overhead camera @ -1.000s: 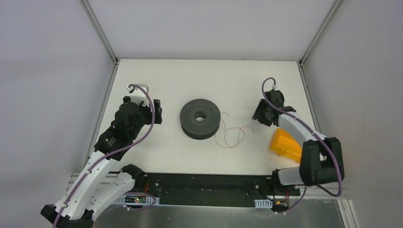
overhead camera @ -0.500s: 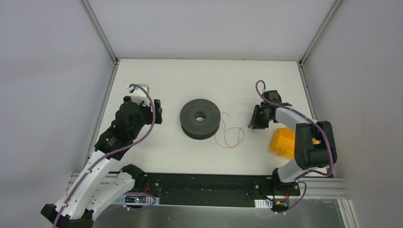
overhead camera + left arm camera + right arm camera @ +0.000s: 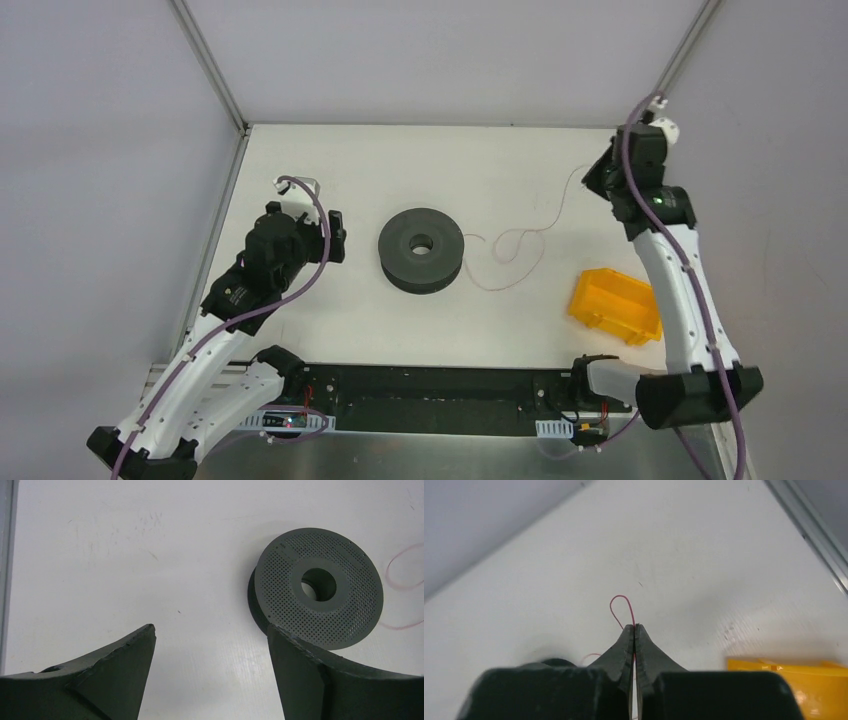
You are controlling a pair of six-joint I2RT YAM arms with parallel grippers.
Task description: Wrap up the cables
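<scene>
Next, my right gripper passes the cable to my left gripper (image 3: pixel 336 240) and then takes it back, because the cable loops back (image 3: pixel 620 596) past my right gripper's fingers.
The cable (image 3: pixel 520 240) is a thin pinkish-red strand running from the dark grey spool (image 3: pixel 421 249) in loose curves to the right, then up to my right gripper (image 3: pixel 596 172). The right gripper (image 3: pixel 634 627) is shut on the cable, a small loop of it (image 3: pixel 621 605) sticking out past the tips, and it is lifted above the table at the far right. My left gripper (image 3: pixel 210 632) is open and empty, left of the spool (image 3: pixel 318 587); a bit of cable (image 3: pixel 402 572) shows at the right edge of the left wrist view.
A yellow bin (image 3: pixel 612 305) sits at the right front of the table, also in the right wrist view (image 3: pixel 794 685). The white table (image 3: pixel 400 170) is framed by metal rails and grey walls close on both sides.
My right gripper closed on the cable's end near the table and rose toward the far right corner, pulling the strand straighter. The left arm barely moved.
</scene>
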